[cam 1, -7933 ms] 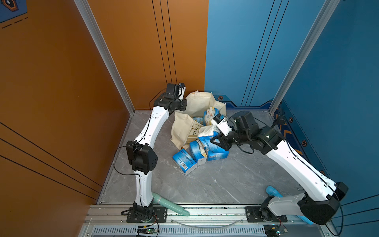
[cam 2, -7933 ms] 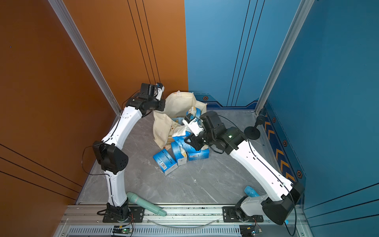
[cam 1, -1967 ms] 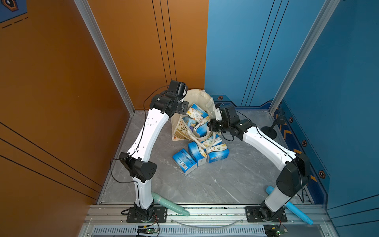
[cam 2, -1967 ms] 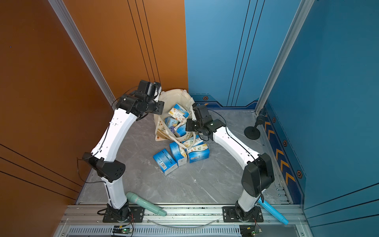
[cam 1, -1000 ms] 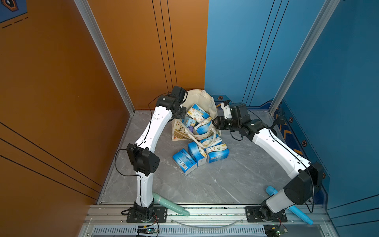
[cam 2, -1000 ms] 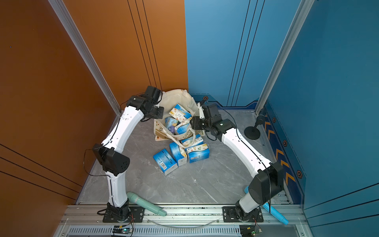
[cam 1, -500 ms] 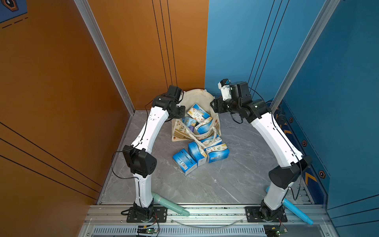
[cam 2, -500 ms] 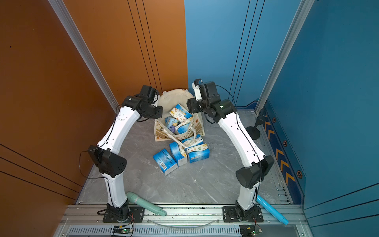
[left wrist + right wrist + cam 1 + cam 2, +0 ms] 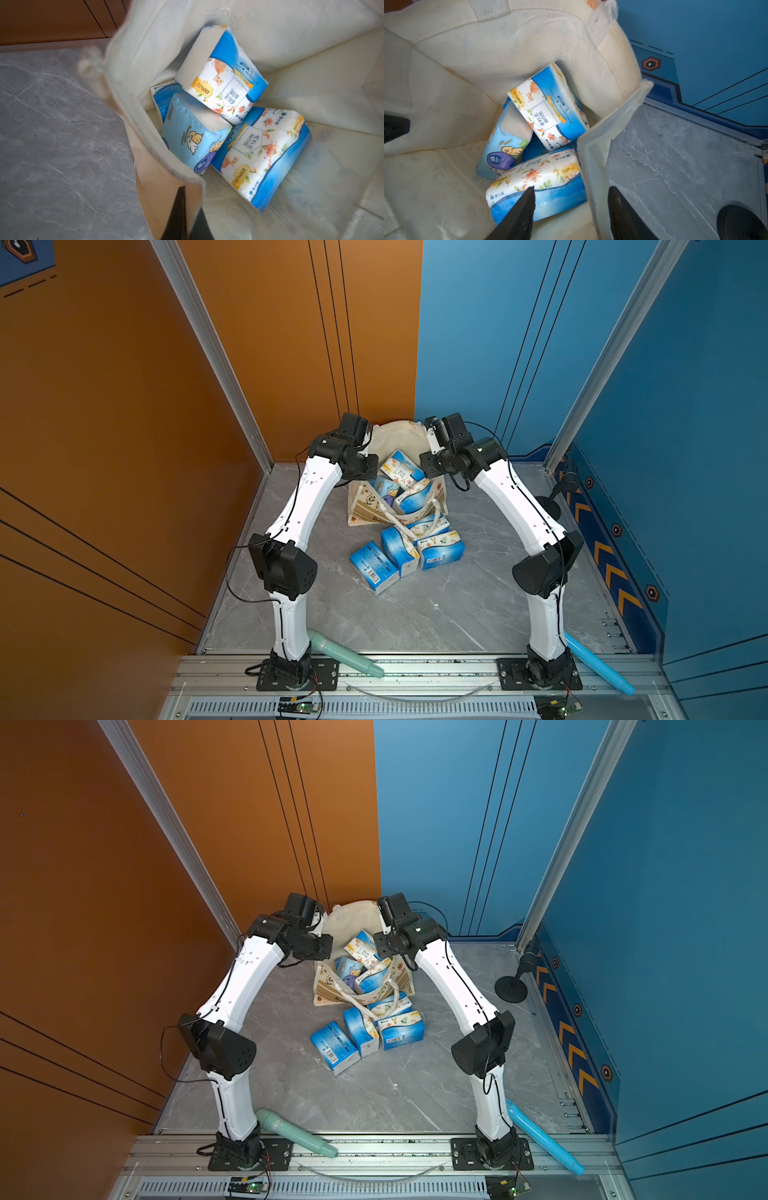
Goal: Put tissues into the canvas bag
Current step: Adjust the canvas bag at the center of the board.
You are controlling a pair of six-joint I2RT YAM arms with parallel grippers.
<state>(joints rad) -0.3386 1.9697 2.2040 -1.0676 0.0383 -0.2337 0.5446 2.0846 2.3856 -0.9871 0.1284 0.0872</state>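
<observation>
The bag's rim in my left gripper (image 9: pixel 162 154) is slanting toward the tissues, so next my left gripper pulls the bag's rim wide while my right gripper gets a tissue pack (image 9: pixel 374 566).
The cream canvas bag (image 9: pixel 397 433) stands open at the back of the floor, with its tan band (image 9: pixel 332 992) facing forward. Several tissues (image 9: pixel 401 467) lie inside it, seen close in the left wrist view (image 9: pixel 220 83) and the right wrist view (image 9: pixel 548 108). More tissue packs (image 9: pixel 374 566) lie on the floor in front of the bag. My left gripper (image 9: pixel 187 193) is shut on the bag's left rim (image 9: pixel 158 145). My right gripper (image 9: pixel 571 188) is open and straddles the right rim (image 9: pixel 593 158), with one finger inside the bag and one outside.
A teal cylinder (image 9: pixel 345 653) lies by the front rail on the left. A light-blue cylinder (image 9: pixel 598 664) lies by the right arm's base. A black round stand (image 9: pixel 511 984) sits at the right wall. Orange and blue walls rise close behind the bag.
My right arm sank a little and swung back from the bag's front to its right rim. The left gripper kept its hold on the left rim, shifting a little.
</observation>
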